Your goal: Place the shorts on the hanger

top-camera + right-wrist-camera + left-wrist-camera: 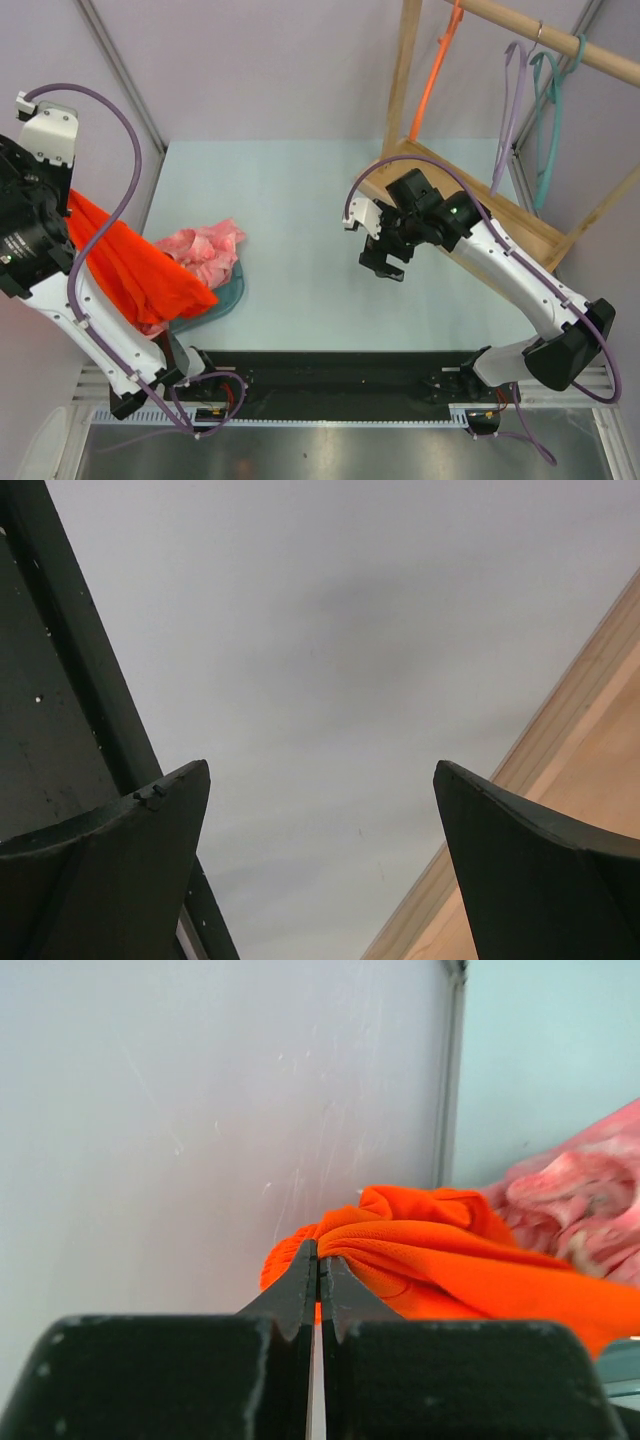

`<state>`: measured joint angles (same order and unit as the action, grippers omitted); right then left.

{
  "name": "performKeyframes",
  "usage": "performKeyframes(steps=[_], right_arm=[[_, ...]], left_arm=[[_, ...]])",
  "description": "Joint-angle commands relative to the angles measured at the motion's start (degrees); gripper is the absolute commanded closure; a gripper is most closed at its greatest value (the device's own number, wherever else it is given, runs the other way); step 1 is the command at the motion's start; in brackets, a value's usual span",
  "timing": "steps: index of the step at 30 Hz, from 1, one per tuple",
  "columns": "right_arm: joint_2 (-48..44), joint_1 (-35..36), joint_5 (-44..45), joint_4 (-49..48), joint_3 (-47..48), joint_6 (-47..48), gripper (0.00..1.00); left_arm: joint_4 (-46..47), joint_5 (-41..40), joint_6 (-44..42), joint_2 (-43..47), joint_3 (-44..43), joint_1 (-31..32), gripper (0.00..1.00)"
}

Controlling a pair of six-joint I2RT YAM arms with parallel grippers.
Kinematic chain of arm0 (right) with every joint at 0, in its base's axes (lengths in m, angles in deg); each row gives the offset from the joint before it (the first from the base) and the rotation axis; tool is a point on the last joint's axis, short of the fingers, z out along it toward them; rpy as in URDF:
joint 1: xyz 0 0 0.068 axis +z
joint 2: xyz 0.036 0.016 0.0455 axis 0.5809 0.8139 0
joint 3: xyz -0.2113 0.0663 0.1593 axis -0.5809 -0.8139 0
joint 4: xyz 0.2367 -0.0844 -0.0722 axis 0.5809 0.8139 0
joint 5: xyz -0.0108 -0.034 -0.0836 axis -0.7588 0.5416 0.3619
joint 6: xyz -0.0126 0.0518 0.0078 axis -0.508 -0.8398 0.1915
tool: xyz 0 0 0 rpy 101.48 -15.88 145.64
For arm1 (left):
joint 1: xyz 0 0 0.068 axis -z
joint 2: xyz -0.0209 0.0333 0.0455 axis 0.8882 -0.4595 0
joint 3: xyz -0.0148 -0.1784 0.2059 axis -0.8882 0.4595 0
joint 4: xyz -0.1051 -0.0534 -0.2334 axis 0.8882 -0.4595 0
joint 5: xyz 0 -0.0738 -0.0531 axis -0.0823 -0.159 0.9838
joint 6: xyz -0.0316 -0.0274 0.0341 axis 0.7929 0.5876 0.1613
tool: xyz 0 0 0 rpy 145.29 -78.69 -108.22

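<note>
My left gripper is pinching the orange-red shorts (pixel 140 265), and the table's middle (pixel 325 285) is clear. The gripper should carry on moving the shorts there, then let go while they're still in the air, so that they drop onto the table.
The orange-red shorts (pixel 135 268) hang bunched from my left gripper (pixel 318 1250) at the far left, their lower part draping down toward the table. In the left wrist view the jaws are pressed together on a fold of the shorts (pixel 440 1250). The thin orange hanger (pixel 435 75) hangs by its hook from the wooden rail (pixel 560 38) at the back right. My right gripper (pixel 385 264) is open and empty above the table's middle right, well below and left of the hanger. The right wrist view (pixel 320 770) shows spread jaws with only the tabletop and a strip of the wooden rack frame between them.
A pale pink garment (pixel 205 250) lies crumpled on the table beside the shorts, over a teal-grey flat object (pixel 228 292). A lilac hanger (pixel 510 105) and a teal hanger (pixel 550 120) hang on the same rail. The wooden rack frame (pixel 520 225) stands at the right.
</note>
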<state>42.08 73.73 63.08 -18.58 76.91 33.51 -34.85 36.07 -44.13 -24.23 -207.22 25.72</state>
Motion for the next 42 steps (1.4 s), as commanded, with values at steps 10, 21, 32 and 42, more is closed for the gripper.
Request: performKeyframes(steps=[10, 21, 32, 42], right_arm=[[-0.4, 2.1, -1.1, -3.1, 3.6, -3.0, 0.00], [-7.6, 2.1, 3.6, -6.2, -3.5, -6.2, 0.00], [-10.8, -1.8, 4.7, -6.2, -7.3, -8.5, 0.00], [-17.2, -3.9, 3.5, -4.8, -12.6, -9.8, 0.00]], left_arm=[[12.6, 2.7, 15.5, -1.8, -3.4, 24.0, 1.00], [24.3, 3.5, 21.6, -8.0, -7.4, 53.6, 1.00], [39.9, 18.8, 35.7, -12.0, -7.5, 63.4, 1.00], [36.7, 36.9, 17.8, 1.5, 33.5, 55.0, 0.87]])
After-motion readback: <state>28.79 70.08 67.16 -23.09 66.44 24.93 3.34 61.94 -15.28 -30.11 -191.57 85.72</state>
